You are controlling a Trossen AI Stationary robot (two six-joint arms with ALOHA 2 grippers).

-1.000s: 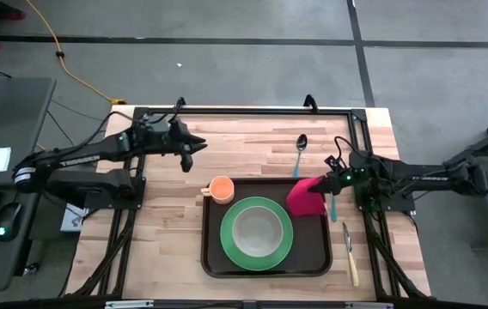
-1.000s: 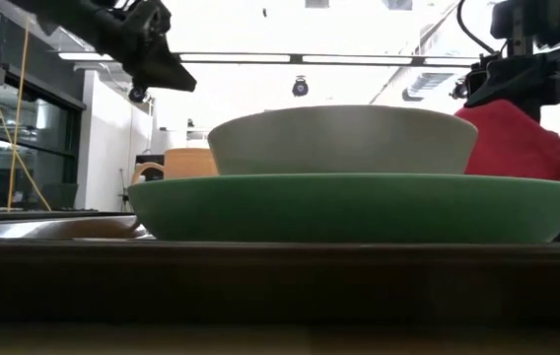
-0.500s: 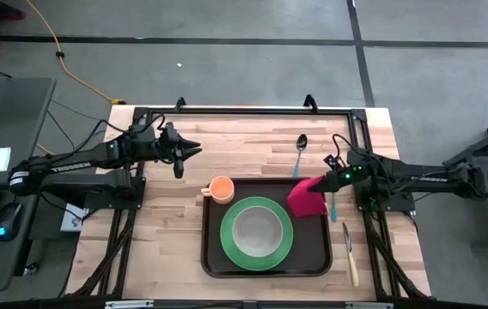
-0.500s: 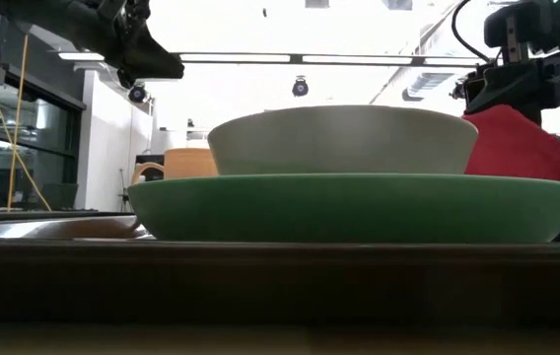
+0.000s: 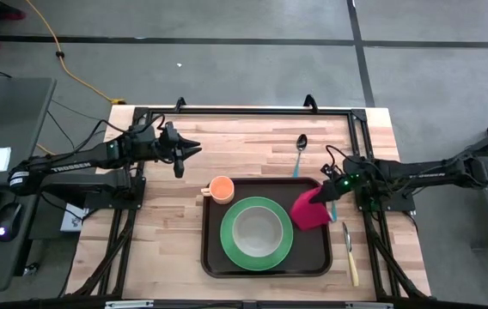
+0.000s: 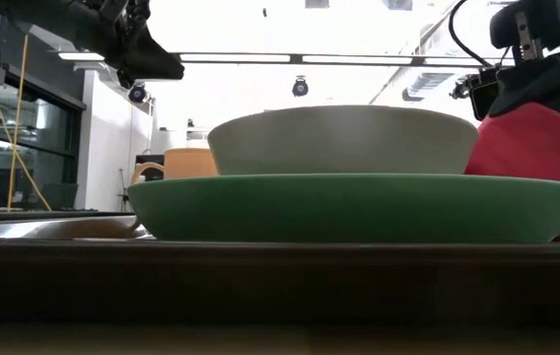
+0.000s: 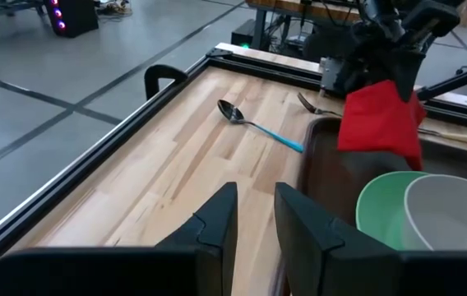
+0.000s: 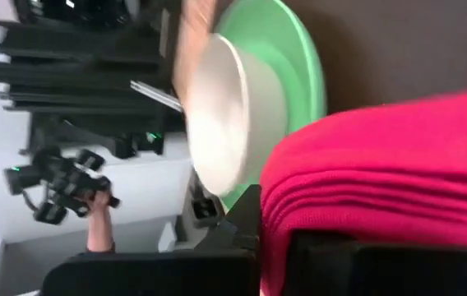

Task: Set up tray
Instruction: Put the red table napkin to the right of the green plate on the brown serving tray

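My right gripper has the red napkin [image 5: 308, 211] slanting toward the green plate, so it should pull back and turn it parallel to the tray's edge before lowering it [image 5: 312, 236] beside the plate.
The dark brown tray [image 5: 209, 257] lies on the table's near middle. On it sit a green plate [image 5: 231, 249] with a pale bowl [image 5: 257, 230] and, at its far left corner, an orange cup [image 5: 221, 188]. My right gripper [image 5: 324, 195] is shut on a folded red napkin [image 5: 309, 210] over the tray's right part, beside the plate. Whether the napkin's lower end touches the tray is hidden behind the plate in the low view. My left gripper [image 5: 192, 148] hovers over the table's far left, partly open and holding nothing. My right gripper pinches the red napkin by its far right edge [image 8: 279, 222] between the two fingers. Several folded layers show there. The fingers come from the table's right, slanting down. The napkin [image 6: 531, 148] hangs below and to the left of the fingers, toward the plate.
A blue-handled spoon [image 5: 300, 153] lies beyond the tray's far right corner. A blue-handled fork [image 5: 333, 209] and a knife [image 5: 349, 253] lie right of the tray. Black frame rails [image 5: 244, 110] edge the table. Bare wood lies left of the tray.
My right gripper has moved down and toward the near edge, carrying the napkin from above the tray's far right corner to lower down beside the plate. My left gripper turned about its axis and drew back slightly toward the left, then stayed still.
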